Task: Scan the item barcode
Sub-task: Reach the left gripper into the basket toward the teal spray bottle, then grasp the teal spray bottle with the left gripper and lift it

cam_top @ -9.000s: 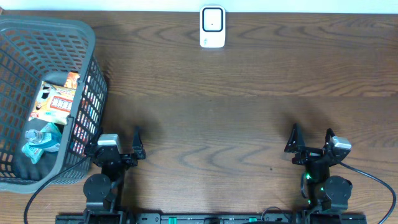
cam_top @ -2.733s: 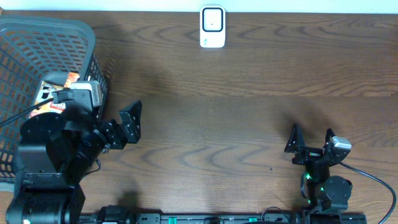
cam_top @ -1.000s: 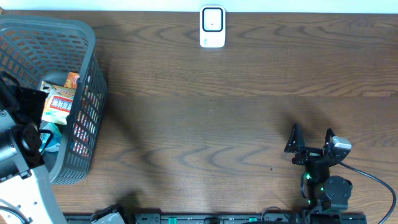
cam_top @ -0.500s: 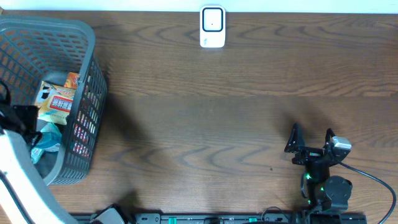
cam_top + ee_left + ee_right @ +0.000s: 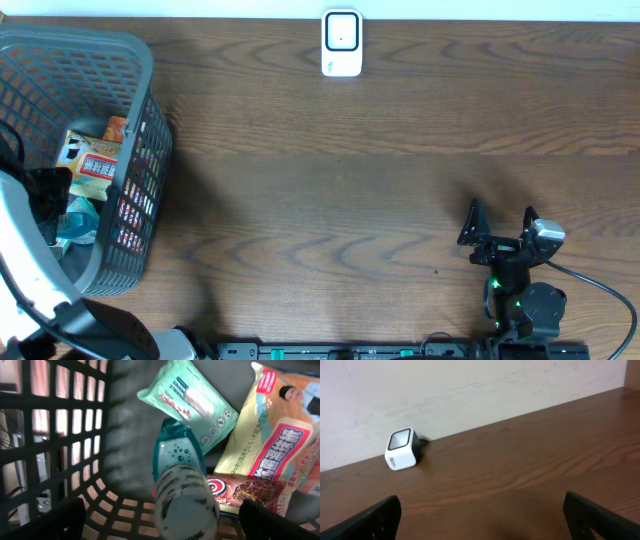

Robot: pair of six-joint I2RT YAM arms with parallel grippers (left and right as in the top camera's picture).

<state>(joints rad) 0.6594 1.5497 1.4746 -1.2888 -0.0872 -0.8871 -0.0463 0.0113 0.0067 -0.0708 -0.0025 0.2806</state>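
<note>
The left gripper's open fingers have the teal bottle's white cap [image 5: 187, 506] pointing up into their gap, so they should keep going down until they can close around the bottle at its teal body [image 5: 179, 453].
Several items lie in the grey basket [image 5: 140, 120]: a teal bottle with a white cap [image 5: 184, 491], a green wipes pack [image 5: 189, 403], a yellow snack bag [image 5: 280, 442] and a red chocolate pack [image 5: 242, 494]. My left gripper [image 5: 50, 195] reaches down inside the basket and is open. In the left wrist view the left gripper [image 5: 162, 525] has its dark fingers on either side of the bottle's cap end, not touching it. The white barcode scanner [image 5: 342, 43] stands at the table's far edge. My right gripper [image 5: 497, 228] rests open near the front right, holding nothing.
The basket's mesh wall [image 5: 60, 435] rises close on the left of the left gripper. In the right wrist view the scanner [image 5: 401, 450] stands far ahead by the pale wall, with bare brown table [image 5: 520, 475] between.
My left arm has swung from the table front over to the basket and lowered its open gripper inside, above the bottle. The right arm has not moved.
</note>
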